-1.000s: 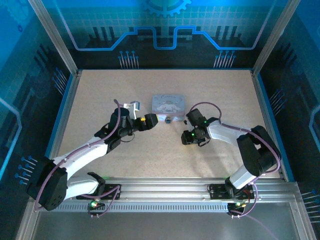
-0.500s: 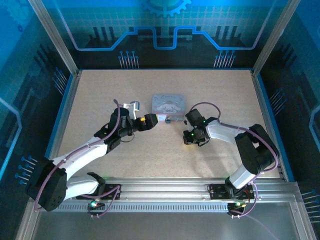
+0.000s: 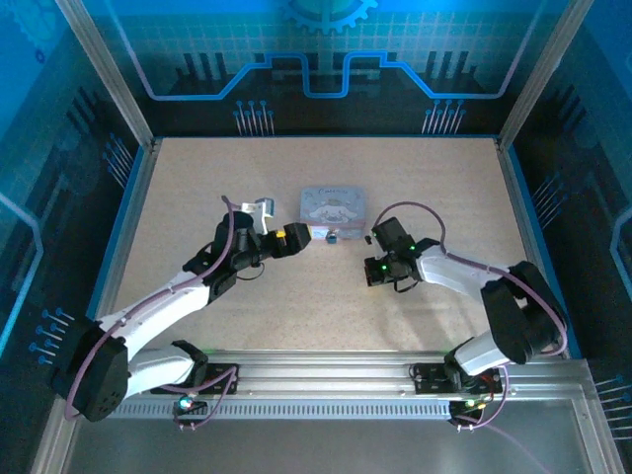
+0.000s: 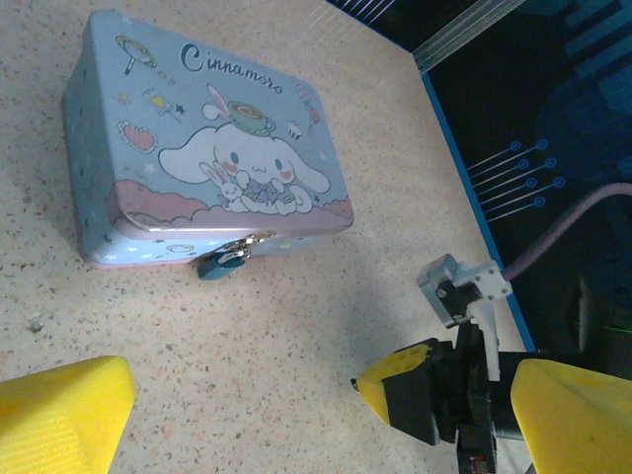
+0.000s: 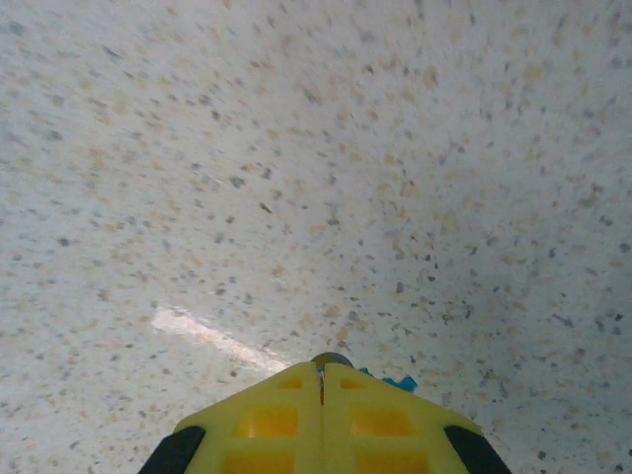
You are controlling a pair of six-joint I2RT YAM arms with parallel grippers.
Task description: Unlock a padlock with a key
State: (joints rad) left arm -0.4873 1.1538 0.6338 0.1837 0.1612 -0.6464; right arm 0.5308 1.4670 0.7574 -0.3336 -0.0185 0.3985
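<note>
The grey key's end (image 5: 332, 358) sticks out of the robot's right gripper's fingers (image 4: 387, 377), so the left gripper should keep going toward it wide open and close there.
The padlock (image 4: 219, 261) is small and dark teal. It hangs on the front clasp of the pale cartoon tin (image 4: 197, 148) and shows in the top view as the padlock (image 3: 331, 235) just below the tin (image 3: 334, 205). My right gripper (image 5: 320, 367) is shut with its tips down at the table. A sliver of the grey key (image 5: 332, 358) is pinched between its tips, with a blue scrap (image 5: 400, 382) beside it. The same right gripper (image 4: 361, 383) lies to the right of and nearer than the padlock. My left gripper (image 4: 321, 395) stands wide open and empty, short of the tin.
The speckled tabletop (image 3: 217, 178) is bare around the tin. Metal frame posts and blue walls close it in, and the right wall (image 4: 513, 128) is near the right arm. A rail (image 3: 326, 370) runs along the near edge.
My right gripper has closed its fingers on the key at the table, and its arm has risen slightly. The left arm has hardly moved.
</note>
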